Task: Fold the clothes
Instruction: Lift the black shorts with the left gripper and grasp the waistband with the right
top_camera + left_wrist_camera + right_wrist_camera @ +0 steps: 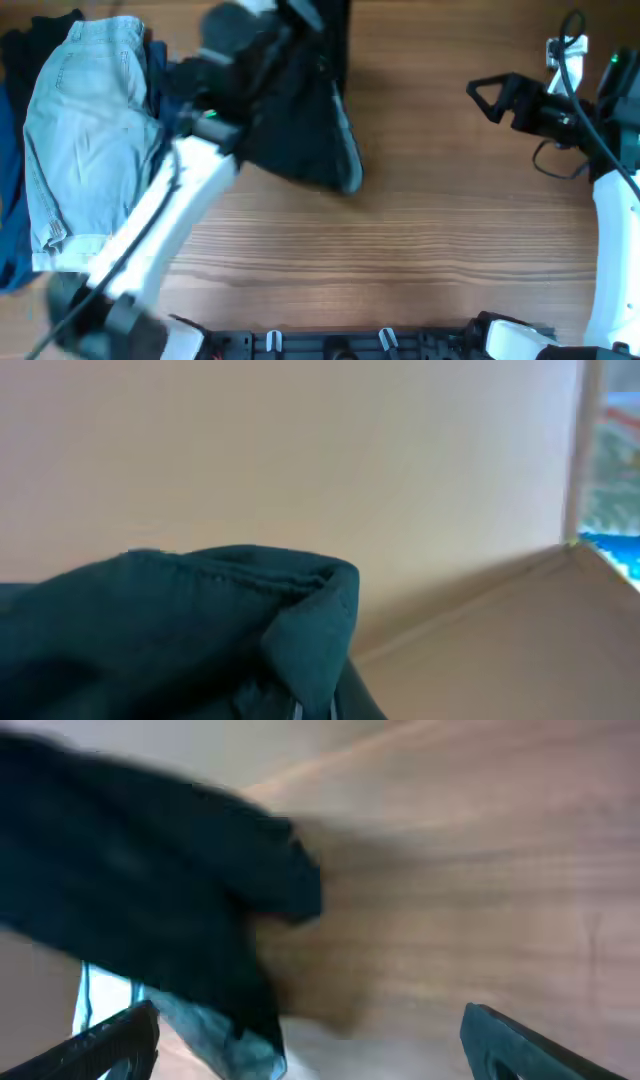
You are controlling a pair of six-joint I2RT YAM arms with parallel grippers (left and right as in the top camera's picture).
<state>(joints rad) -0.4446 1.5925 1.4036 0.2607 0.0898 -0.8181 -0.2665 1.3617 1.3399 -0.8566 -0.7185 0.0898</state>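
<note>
The dark garment (300, 130) hangs bunched up from my left gripper alone, so next my right gripper grabs its free side (347, 172) and helps spread it out flat before folding.
My left gripper (232, 45) is lifted at the back of the table and is shut on a dark garment (300, 115), which hangs from it and trails onto the wood. In the left wrist view the dark teal cloth (180, 630) bunches over the jaws (315, 705) and hides most of them. The same garment shows at the left of the right wrist view (150, 890). My right gripper (485, 95) is open and empty at the right side, well apart from the garment; its fingers spread wide in its own view (310, 1050).
Light denim shorts (90, 130) lie at the far left on top of a pile of dark blue clothes (12, 200). The wooden table (430, 220) stretches between the two arms. The arm bases stand along the front edge (380, 342).
</note>
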